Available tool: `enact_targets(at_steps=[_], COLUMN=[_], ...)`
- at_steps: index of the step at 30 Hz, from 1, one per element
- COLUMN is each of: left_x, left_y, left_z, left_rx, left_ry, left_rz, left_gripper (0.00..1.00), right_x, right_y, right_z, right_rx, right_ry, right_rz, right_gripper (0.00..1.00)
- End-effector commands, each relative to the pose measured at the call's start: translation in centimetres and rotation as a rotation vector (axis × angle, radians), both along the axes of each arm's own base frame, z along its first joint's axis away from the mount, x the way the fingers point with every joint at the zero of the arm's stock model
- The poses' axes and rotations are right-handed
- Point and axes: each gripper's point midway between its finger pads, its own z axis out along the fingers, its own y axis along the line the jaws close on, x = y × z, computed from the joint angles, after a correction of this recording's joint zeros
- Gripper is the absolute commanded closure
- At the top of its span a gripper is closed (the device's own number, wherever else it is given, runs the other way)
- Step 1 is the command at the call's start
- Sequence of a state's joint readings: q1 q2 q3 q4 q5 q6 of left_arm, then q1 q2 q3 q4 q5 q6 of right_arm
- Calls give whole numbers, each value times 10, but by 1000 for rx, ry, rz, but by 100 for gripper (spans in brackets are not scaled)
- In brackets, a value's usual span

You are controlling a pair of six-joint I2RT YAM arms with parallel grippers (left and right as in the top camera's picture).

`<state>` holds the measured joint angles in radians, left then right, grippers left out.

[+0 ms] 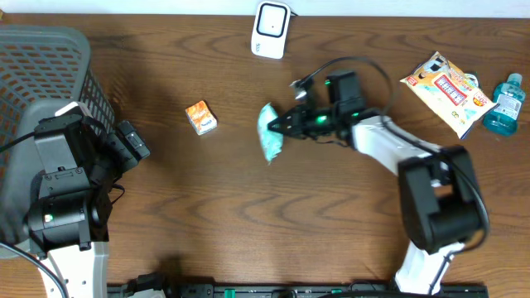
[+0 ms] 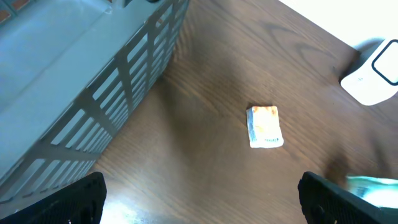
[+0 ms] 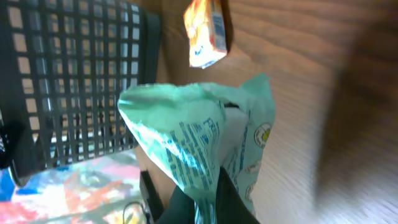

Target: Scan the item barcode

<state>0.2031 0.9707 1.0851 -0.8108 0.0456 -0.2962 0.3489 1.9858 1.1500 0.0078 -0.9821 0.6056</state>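
Note:
The mint-green packet folds in on itself [image 3: 214, 124] in my right gripper. I should lay it flat [image 1: 270, 142] and then pick it up with its side spread out before I scan it.
My right gripper [image 1: 286, 126] is shut on the edge of a mint-green packet [image 1: 269, 136] printed with blue text, held just above the table's middle. In the right wrist view the packet [image 3: 199, 137] fills the centre and the dark fingers [image 3: 239, 202] pinch its lower end at the gripper [image 3: 208, 190]. No barcode can be made out on it. The white scanner [image 1: 271, 29] stands at the table's far edge, also in the left wrist view [image 2: 373, 74]. My left gripper [image 1: 137, 145] hovers open and empty beside the basket, its fingers [image 2: 81, 199] wide apart around the gripper's middle [image 2: 199, 202].
A grey mesh basket [image 1: 41, 74] fills the left side. A small orange box [image 1: 200, 117] lies between the basket and the packet. A yellow snack bag [image 1: 447, 89] and a blue bottle [image 1: 505, 103] sit at the far right.

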Motion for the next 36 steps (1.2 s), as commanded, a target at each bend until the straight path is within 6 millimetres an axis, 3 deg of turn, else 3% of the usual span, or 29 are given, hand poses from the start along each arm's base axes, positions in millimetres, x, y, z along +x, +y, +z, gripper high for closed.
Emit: enact_targets(at_steps=[1,4,8,13,18,22,26,30,32,36], left_x=[0,0,0,0,0,0,0,0,0,0], left_y=[4,4,4,4,4,4,4,4,4,4], left_z=[2,2,2,2,2,2,2,2,2,2], left_rx=[3,3,3,3,3,3,3,3,3,3], left_ry=[-3,-2,-3,-3,-3,-3,-2,-3,-3,-3], left_rz=[21,21,21,21,21,21,21,21,21,21], left_gripper=[2,2,2,2,2,2,2,2,2,2], right_x=[-3,2,12,25,41,48,52,53,54,49], right_y=[15,13,-6,-42,-90,-122,-132,-126,-118,-89], right_z=[-4,-18,-43,-63,-73,-59,-25,3,13,16], right_rx=[52,33,14,-38,-140,-177,-189,-304,-394,-557], right_ry=[87,100,158,88,83,51,-37,-182,-271,-391], right_rz=[12,-13,-60,-86,-192,-246,-256,-262,-265,-256], right_gripper=[99,99,96,78,76,72,68,62,54,37])
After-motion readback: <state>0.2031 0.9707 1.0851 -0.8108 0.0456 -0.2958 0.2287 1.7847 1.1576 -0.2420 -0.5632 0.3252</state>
